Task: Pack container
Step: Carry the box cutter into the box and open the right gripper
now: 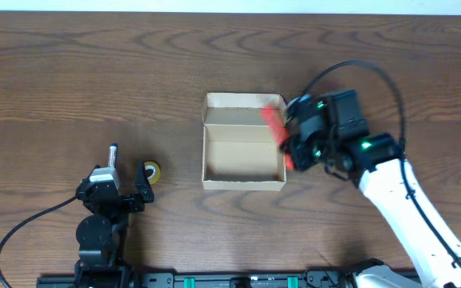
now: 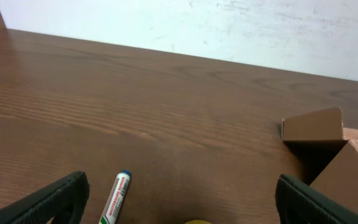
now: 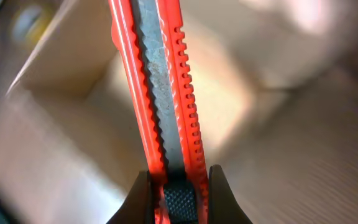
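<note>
My right gripper should turn the red utility knife [image 1: 275,129] along the box's long near side [image 1: 241,175] before I lower it inside, because it slants over the box's side rim.
The container [image 1: 242,183], a tan cardboard box with its flap lid folded back, sits open at the table's middle. My right gripper [image 1: 294,144] is shut on a red utility knife [image 1: 277,132] held over the box's right rim. In the right wrist view the knife [image 3: 160,93] runs up from the shut gripper [image 3: 179,177] above the blurred box [image 3: 73,124]. My left gripper [image 1: 124,182] stands open at the lower left with nothing between its fingers. The box's corner [image 2: 319,127] shows at the right of the left wrist view.
A whiteboard marker [image 1: 112,156] lies just beyond the left gripper, inside its left finger [image 2: 55,202] in the wrist view [image 2: 117,198]. A small yellow tape roll [image 1: 151,171] lies by its right finger. A black cable trails along the front left of the table.
</note>
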You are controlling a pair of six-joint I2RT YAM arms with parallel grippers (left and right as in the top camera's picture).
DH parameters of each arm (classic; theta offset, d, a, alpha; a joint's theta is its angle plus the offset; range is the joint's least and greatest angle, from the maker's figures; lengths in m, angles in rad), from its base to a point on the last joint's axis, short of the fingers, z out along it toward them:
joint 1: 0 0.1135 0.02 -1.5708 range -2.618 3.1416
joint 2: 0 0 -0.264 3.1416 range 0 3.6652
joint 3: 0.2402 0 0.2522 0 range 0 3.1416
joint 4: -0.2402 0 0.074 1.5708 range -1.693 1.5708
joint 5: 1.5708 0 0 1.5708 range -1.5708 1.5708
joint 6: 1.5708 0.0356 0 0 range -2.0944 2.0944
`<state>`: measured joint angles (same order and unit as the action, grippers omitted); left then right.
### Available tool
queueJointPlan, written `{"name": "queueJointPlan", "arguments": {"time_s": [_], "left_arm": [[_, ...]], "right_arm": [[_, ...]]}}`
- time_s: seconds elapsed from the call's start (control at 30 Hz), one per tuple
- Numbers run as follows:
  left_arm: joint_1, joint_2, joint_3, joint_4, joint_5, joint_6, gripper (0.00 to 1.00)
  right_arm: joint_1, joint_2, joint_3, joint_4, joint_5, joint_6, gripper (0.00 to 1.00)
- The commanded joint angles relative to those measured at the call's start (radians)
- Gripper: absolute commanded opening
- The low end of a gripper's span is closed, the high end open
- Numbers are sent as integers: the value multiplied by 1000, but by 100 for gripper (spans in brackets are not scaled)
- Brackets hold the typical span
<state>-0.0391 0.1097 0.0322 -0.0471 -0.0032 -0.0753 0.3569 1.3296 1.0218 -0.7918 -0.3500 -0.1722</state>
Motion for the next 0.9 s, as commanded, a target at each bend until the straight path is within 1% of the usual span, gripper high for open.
{"name": "queueJointPlan", "arguments": {"time_s": [0.0, 0.1, 0.2, 0.37, 0.5, 0.63, 0.87], "left_arm": [[6, 1, -27, -29, 4, -8, 95], [6, 1, -27, -29, 4, -8, 95], [6, 1, -27, -29, 4, -9, 95], [6, 1, -27, -29, 4, -12, 95], [6, 1, -27, -29, 4, -12, 95], [6, 1, -27, -29, 4, -12, 95], [6, 1, -27, -29, 4, -37, 95]], "right_arm": [[80, -19, 57, -71, -121, -380, 1], [138, -19, 105, -141, -114, -536, 1], [172, -18, 135, -146, -66, -624, 1], [180, -4, 154, -120, 64, -637, 1], [179, 50, 156, -102, 142, -657, 1], [179, 139, 166, -60, 194, -687, 1], [177, 329, 257, -53, 236, -769, 1]]}}
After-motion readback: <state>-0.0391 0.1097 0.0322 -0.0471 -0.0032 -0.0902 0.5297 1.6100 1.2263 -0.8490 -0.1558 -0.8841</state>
